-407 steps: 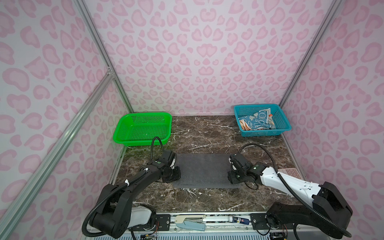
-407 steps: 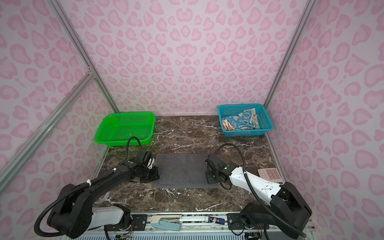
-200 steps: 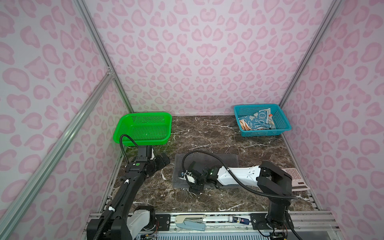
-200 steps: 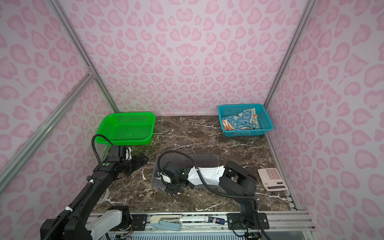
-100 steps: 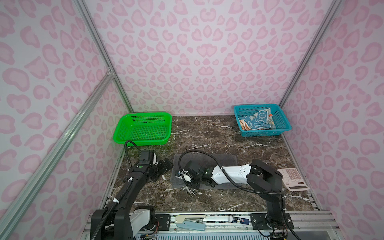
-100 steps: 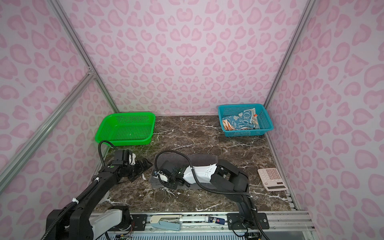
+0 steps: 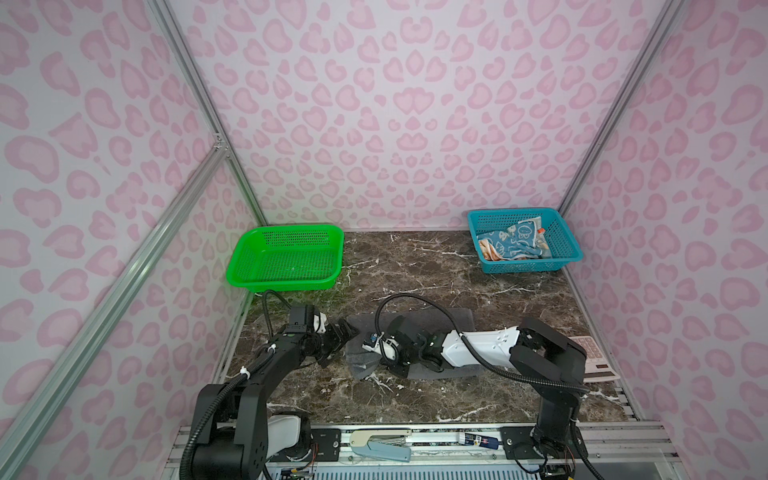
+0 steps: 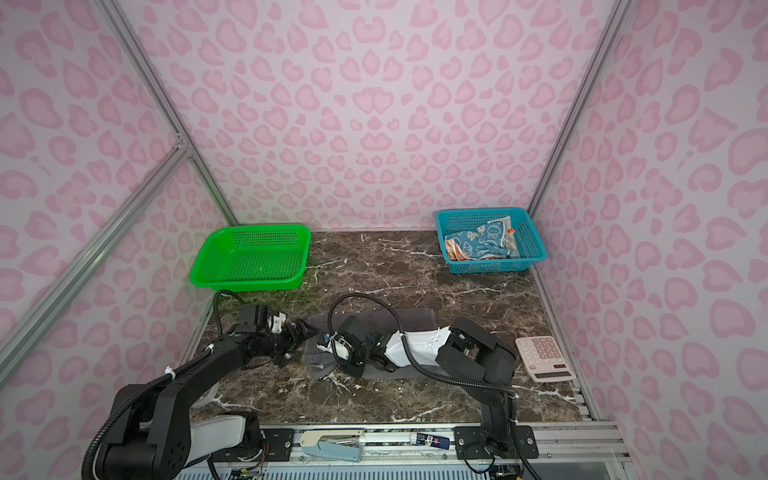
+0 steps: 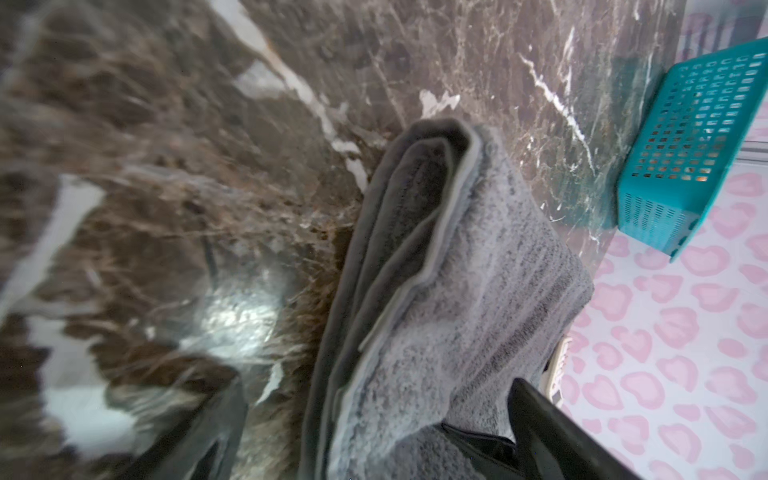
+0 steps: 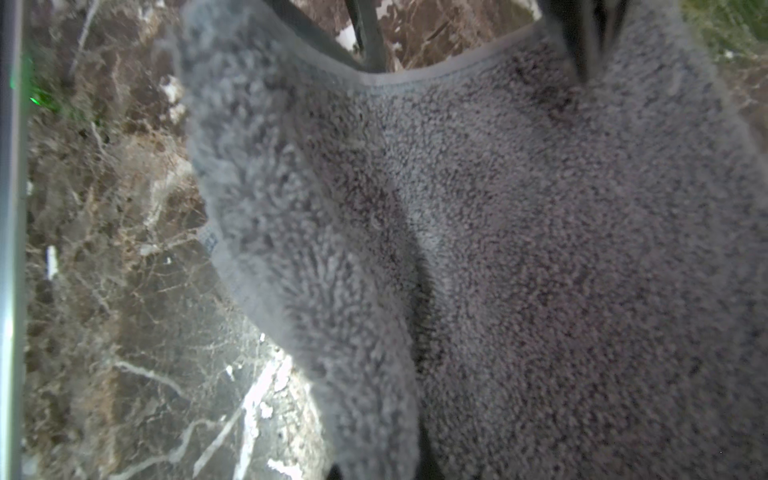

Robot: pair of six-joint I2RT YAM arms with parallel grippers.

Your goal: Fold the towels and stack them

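The green basket (image 7: 285, 257) is on the left gripper's side, so the robot's left gripper should take the dark-grey towel's layered edge (image 9: 364, 348) from the right gripper and bring it there.
The dark-grey towel (image 7: 453, 320) (image 8: 415, 318) lies folded on the marble table, in both top views. My right gripper (image 7: 368, 355) (image 8: 322, 351) reaches across it and is shut on its left end, which bunches up off the table. In the right wrist view grey pile (image 10: 498, 249) fills most of the frame, with marble showing at the left, and nearly hides the jaws (image 10: 378, 469). My left gripper (image 7: 345, 330) (image 8: 301, 328) stands open at the towel's far-left corner. In the left wrist view its fingers (image 9: 552, 436) straddle the layered edge (image 9: 436, 270). The blue rabbit towel (image 7: 513, 245) and the orange one (image 7: 488, 251) lie crumpled in the teal basket (image 7: 565, 245).
An empty green basket (image 7: 286, 257) sits at the back left. A pink calculator (image 7: 594, 357) lies at the table's right edge beside the right arm's elbow. Patterned walls close in three sides, and a metal rail (image 7: 415, 440) with a stapler runs along the front.
My right gripper has closed on the grey towel's left end and lifted it a little. My left gripper, still open, has moved right and down to the towel's far-left corner.
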